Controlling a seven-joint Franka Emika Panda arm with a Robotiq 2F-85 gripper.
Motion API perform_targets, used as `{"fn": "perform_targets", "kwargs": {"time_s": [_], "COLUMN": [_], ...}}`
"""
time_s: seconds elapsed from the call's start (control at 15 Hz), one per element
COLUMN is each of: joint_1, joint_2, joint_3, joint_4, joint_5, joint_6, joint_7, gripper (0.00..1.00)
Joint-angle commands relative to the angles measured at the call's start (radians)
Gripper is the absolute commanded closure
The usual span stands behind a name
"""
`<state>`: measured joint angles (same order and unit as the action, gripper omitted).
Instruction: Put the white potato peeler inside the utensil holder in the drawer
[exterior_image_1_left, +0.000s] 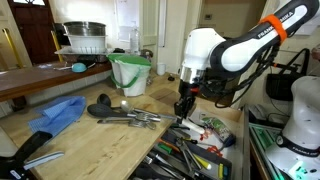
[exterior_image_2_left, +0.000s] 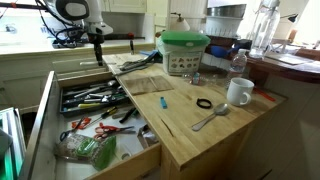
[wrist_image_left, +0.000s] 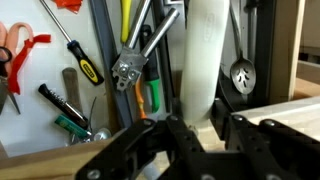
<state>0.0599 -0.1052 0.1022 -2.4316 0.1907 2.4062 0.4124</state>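
Note:
My gripper is hovering over the utensil holder (wrist_image_left: 176, 55) in the open drawer, so I should lower the white potato peeler among the tools.
In the wrist view my gripper (wrist_image_left: 205, 124) is shut on the white potato peeler (wrist_image_left: 203, 60), whose thick white handle sticks out ahead of the jaws. It hangs over the open drawer (exterior_image_2_left: 147, 158), above the dark utensil holder (wrist_image_left: 262, 50) that holds a slotted spoon, a can opener and other tools. In both exterior views the gripper (exterior_image_1_left: 184, 106) (exterior_image_2_left: 98, 56) hovers above the far part of the drawer, by the counter's edge. The peeler's white handle can be made out there.
A white bucket with a green lid (exterior_image_1_left: 130, 72) (exterior_image_2_left: 183, 50) stands at the back of the wooden counter. Dark ladles and spoons (exterior_image_1_left: 125, 114) and a blue cloth (exterior_image_1_left: 58, 112) lie on it. A white mug (exterior_image_2_left: 238, 92) and a spoon (exterior_image_2_left: 210, 118) lie near the counter's other end. Screwdrivers and scissors (wrist_image_left: 30, 50) fill the drawer's pale section.

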Motion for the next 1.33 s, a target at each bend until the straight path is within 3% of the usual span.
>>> {"fn": "perform_targets", "kwargs": {"time_s": [0.0,0.27,0.47,0.73,1.27], "joint_1": [0.039,0.082,0.066,0.043,0.047], "joint_2": [-0.013,-0.024,0.024,0.121,0.324], "joint_3": [0.043,0.086,0.093,0.054,0.017], "joint_4": [-0.077,-0.163,-0.192,-0.155,0.021], "joint_5": [-0.014,0.026,-0.031,-0.047,0.039], "joint_6": [0.019,0.05,0.223,0.371,0.331], "joint_7": [0.039,0.083,0.17,0.133,-0.005], "gripper": [0.92,0.92,0.92,0.92,0.92]}}
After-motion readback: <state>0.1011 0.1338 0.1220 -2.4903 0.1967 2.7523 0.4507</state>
